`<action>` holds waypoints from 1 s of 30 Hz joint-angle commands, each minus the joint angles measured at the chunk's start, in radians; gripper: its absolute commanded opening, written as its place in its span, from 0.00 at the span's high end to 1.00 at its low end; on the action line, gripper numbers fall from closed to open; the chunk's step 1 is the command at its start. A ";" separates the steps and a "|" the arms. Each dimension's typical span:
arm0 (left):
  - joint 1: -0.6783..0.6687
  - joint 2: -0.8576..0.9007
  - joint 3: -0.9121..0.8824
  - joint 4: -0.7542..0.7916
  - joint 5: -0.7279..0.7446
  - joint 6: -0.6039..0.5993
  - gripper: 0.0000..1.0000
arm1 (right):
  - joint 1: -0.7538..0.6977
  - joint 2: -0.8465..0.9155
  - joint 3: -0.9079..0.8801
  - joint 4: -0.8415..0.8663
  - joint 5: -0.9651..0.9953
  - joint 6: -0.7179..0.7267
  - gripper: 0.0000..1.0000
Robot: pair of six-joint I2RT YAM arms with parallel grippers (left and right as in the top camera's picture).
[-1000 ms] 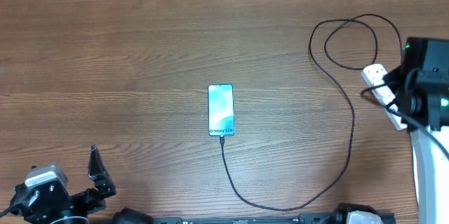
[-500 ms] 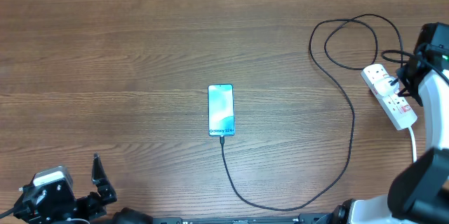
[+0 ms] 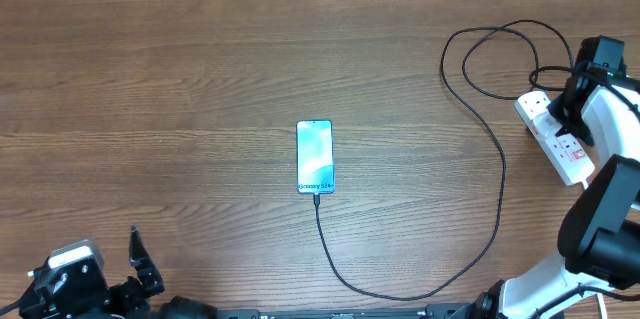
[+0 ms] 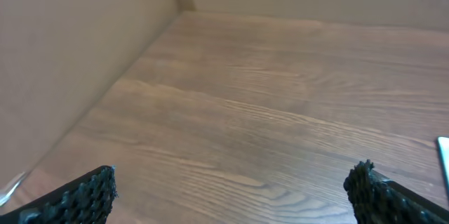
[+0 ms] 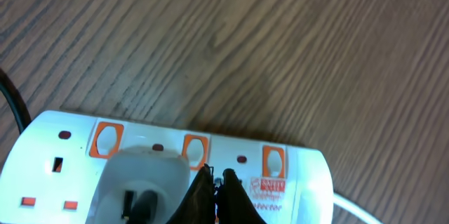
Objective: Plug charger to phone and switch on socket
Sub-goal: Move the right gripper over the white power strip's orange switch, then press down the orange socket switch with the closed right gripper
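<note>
My right gripper needs to move its closed fingers toward the adapter and press the orange-framed switch point(image 5: 196, 152) beside it, because the fingers are pointing at the strip's white face point(image 5: 223, 154).
The phone point(image 3: 314, 156) lies flat at the table's middle, blue screen up. The black charger cable point(image 3: 497, 159) runs from its lower end, curves right and loops up to the white socket strip point(image 3: 555, 139) at the far right. My right gripper point(image 3: 570, 109) hovers over the strip. In the right wrist view its fingers point(image 5: 216, 185) are shut, tips just above the strip point(image 5: 295, 175), next to a white adapter point(image 5: 144, 175) plugged in it. My left gripper point(image 4: 231, 189) is open and empty at the front left point(image 3: 135, 259). The phone's edge shows in the left wrist view point(image 4: 443, 157).
A thick white cord point(image 5: 354, 206) leaves the strip's end. Cardboard-coloured walls point(image 4: 77, 62) stand along the table's far and left edges. The right arm's white body point(image 3: 600, 229) fills the front right corner.
My right gripper has shifted over the strip and the arm has swung, uncovering most of the strip. My left gripper has drawn back slightly toward the front edge.
</note>
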 commanded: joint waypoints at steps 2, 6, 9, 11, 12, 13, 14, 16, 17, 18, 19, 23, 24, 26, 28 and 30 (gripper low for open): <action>0.083 -0.005 -0.004 0.001 -0.010 -0.010 0.00 | -0.024 0.006 0.019 0.024 -0.002 -0.060 0.96; 0.148 -0.006 -0.004 0.001 -0.010 -0.010 0.01 | -0.064 0.006 0.000 0.056 -0.104 -0.164 0.96; 0.180 -0.006 -0.004 0.001 -0.010 -0.010 0.00 | -0.118 0.006 -0.029 0.083 -0.218 -0.217 0.96; 0.189 -0.006 -0.004 0.001 -0.010 -0.010 0.00 | -0.163 0.006 -0.039 0.094 -0.304 -0.220 0.96; 0.190 -0.006 -0.004 0.001 -0.010 -0.010 0.00 | -0.188 0.006 -0.041 0.098 -0.354 -0.235 0.96; 0.190 -0.006 -0.004 0.001 -0.010 -0.010 0.01 | -0.208 0.006 -0.041 0.101 -0.404 -0.266 0.96; 0.190 -0.006 -0.004 0.001 -0.010 -0.010 0.01 | -0.227 0.006 -0.041 0.105 -0.460 -0.295 0.96; 0.190 -0.006 -0.004 0.001 -0.010 -0.010 0.00 | -0.266 0.006 -0.041 0.111 -0.597 -0.358 0.96; 0.190 -0.006 -0.004 0.001 -0.010 -0.010 0.00 | -0.281 0.006 -0.041 0.112 -0.651 -0.381 0.96; 0.190 -0.006 -0.004 0.001 -0.010 -0.010 0.00 | -0.292 0.006 -0.043 0.115 -0.691 -0.398 0.96; 0.190 -0.006 -0.004 0.001 -0.010 -0.010 0.00 | -0.301 0.006 -0.045 0.118 -0.715 -0.403 0.96; 0.190 -0.006 -0.004 0.001 -0.010 -0.010 0.01 | -0.298 0.006 -0.045 0.124 -0.716 -0.402 0.96; 0.190 -0.006 -0.004 0.001 -0.010 -0.010 0.00 | -0.293 0.006 -0.045 0.126 -0.715 -0.402 0.96; 0.190 -0.006 -0.004 0.001 -0.010 -0.010 0.00 | -0.282 0.006 -0.045 0.130 -0.714 -0.402 0.96; 0.190 -0.006 -0.004 0.001 -0.010 -0.010 0.00 | -0.272 0.007 -0.045 0.132 -0.698 -0.402 0.96; 0.190 -0.006 -0.004 0.001 -0.010 -0.010 0.01 | -0.262 0.007 -0.046 0.134 -0.674 -0.400 0.96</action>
